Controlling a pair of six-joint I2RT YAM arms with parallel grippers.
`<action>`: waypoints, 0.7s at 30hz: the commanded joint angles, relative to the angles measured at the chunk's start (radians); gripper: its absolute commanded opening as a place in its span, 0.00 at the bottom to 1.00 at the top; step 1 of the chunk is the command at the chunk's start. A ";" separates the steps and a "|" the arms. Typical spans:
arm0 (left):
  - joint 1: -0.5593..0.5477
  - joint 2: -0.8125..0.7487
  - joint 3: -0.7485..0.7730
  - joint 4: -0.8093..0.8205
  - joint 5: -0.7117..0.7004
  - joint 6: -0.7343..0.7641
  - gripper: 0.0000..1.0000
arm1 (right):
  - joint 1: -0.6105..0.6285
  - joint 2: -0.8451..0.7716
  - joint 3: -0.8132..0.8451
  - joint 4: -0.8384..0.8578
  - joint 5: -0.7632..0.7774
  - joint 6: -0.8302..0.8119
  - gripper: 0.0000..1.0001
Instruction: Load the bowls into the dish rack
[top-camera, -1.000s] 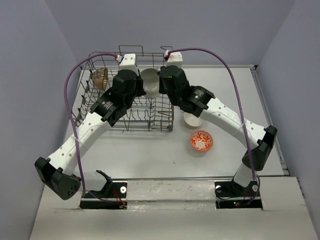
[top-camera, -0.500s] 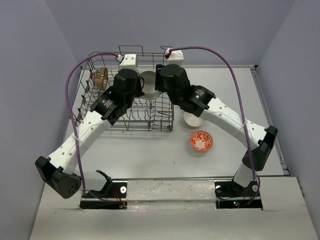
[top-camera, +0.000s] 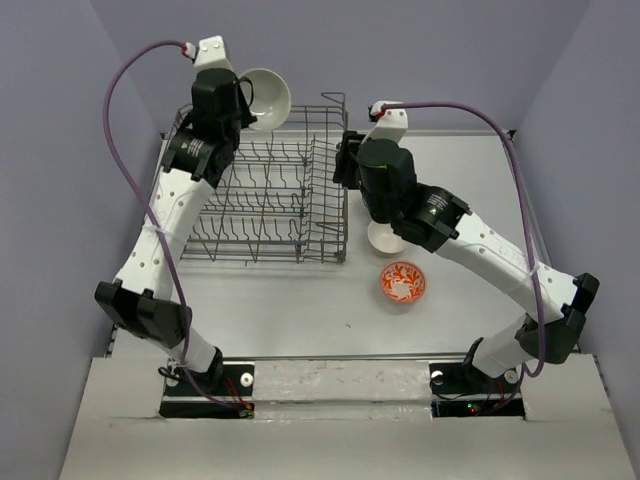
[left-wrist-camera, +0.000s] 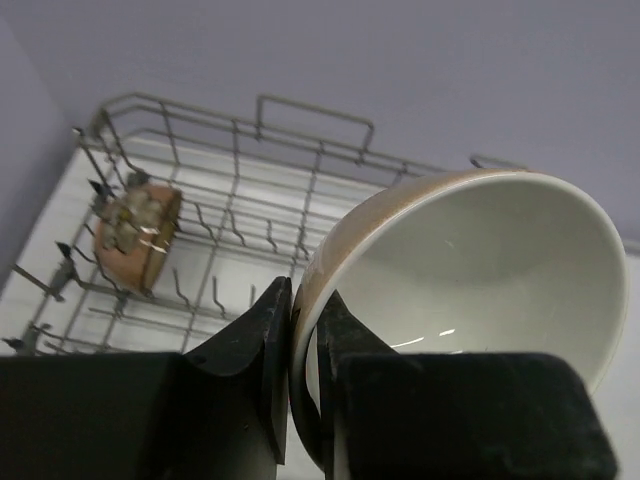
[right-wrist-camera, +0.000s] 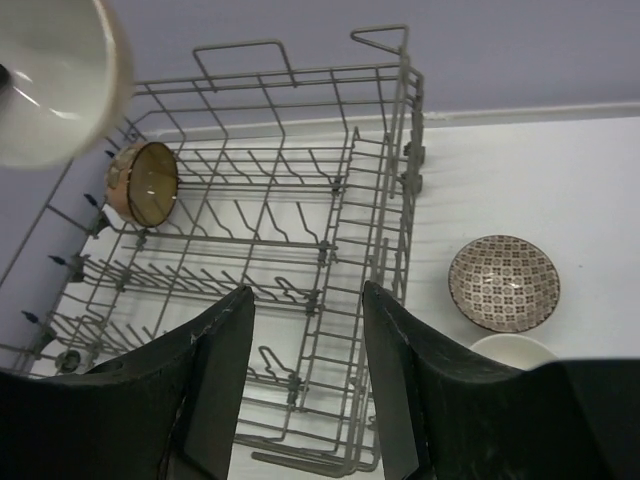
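The held bowl's cream inside (top-camera: 270, 98) is facing up over the rack, so my left gripper should turn the bowl onto its edge and lower it next to the brownish bowl.
My left gripper (top-camera: 243, 97) is shut on the rim of a bowl (top-camera: 266, 96), brown outside and cream inside, and holds it high above the middle of the dish rack's back side. In the left wrist view the rim of the bowl (left-wrist-camera: 470, 270) sits pinched between the jaws of the left gripper (left-wrist-camera: 303, 300). My right gripper (right-wrist-camera: 305, 290) is open and empty above the rack's right side (right-wrist-camera: 385, 250). A brownish bowl (right-wrist-camera: 143, 181) stands on edge in the rack's far left corner. An orange-red bowl (top-camera: 403, 282) lies on the table.
A grey-patterned bowl (right-wrist-camera: 503, 283) and a white bowl (right-wrist-camera: 515, 347) lie on the table right of the rack. The white bowl (top-camera: 383, 238) is partly under my right arm in the top view. The rack's raised wire sides (left-wrist-camera: 310, 108) stand near the back wall.
My left arm has swung up and to the left, carrying the bowl toward the rack's back side. My right gripper has drawn back to the right, off the bowl.
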 joint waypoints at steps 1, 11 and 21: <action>0.085 0.086 0.223 0.121 -0.147 0.031 0.00 | -0.001 -0.020 -0.046 -0.042 0.084 0.013 0.54; 0.145 0.373 0.399 0.258 -0.453 0.244 0.00 | -0.001 -0.017 -0.141 -0.088 0.041 0.086 0.54; 0.145 0.574 0.477 0.389 -0.663 0.497 0.00 | -0.001 0.069 -0.102 -0.090 0.010 0.088 0.56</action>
